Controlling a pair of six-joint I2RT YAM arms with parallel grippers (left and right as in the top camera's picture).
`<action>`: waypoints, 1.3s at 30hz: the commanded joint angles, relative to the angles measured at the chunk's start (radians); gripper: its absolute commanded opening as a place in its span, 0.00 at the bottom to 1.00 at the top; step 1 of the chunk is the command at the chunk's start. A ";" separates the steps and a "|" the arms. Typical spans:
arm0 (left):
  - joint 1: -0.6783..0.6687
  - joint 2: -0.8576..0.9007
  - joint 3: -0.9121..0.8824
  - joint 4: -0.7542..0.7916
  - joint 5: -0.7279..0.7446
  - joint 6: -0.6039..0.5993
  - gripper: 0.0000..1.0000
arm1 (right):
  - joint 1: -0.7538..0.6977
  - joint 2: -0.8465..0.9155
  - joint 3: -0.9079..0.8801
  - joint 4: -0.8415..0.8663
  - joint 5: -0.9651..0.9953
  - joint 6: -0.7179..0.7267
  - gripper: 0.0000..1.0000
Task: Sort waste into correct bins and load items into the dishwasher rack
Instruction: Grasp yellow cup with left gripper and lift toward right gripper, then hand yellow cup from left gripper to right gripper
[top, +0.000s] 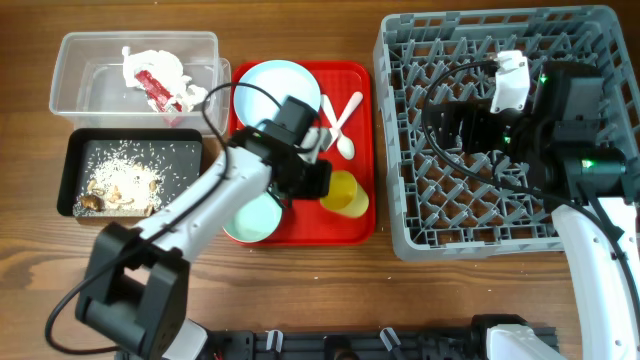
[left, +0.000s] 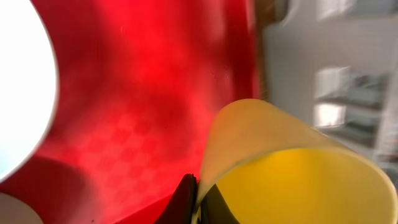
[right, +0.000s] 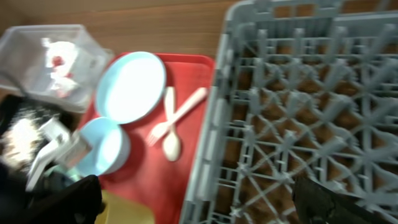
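Observation:
The yellow cup's rim (left: 216, 163) is pinched in my left gripper, and the rack is under my right gripper, so my right gripper should grab the cup (top: 350, 196) by its body.
My left gripper (top: 322, 184) is shut on the rim of the yellow cup (top: 347, 194), which is held tilted above the red tray. In the left wrist view the jaws (left: 197, 200) pinch the cup wall (left: 292, 177) between them. A light blue plate (top: 275, 88), a white fork and spoon (top: 340, 122) and a mint bowl (top: 250, 216) also lie on that tray. My right gripper (top: 452, 126) hangs open over the grey dishwasher rack (top: 400, 60), holding nothing. Its dark fingers (right: 59, 199) frame the rack's edge (right: 211, 124). Napkins and a red wrapper (top: 155, 80) lie in the clear tub (top: 75, 60).
The black tray (top: 75, 150) in front of the tub holds rice crumbs and brown scraps (top: 120, 188). The red tray (top: 355, 75) lies between the bins and the rack. My left arm partly covers the bowl.

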 joint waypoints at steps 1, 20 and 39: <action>0.143 -0.077 0.039 0.059 0.391 -0.001 0.04 | 0.000 0.022 0.022 0.020 -0.272 0.007 1.00; 0.365 -0.080 0.039 0.232 0.983 -0.005 0.04 | 0.207 0.328 0.022 0.333 -0.946 0.006 0.89; 0.366 -0.080 0.039 0.335 0.983 -0.065 0.09 | 0.233 0.327 0.022 0.299 -0.859 0.035 0.51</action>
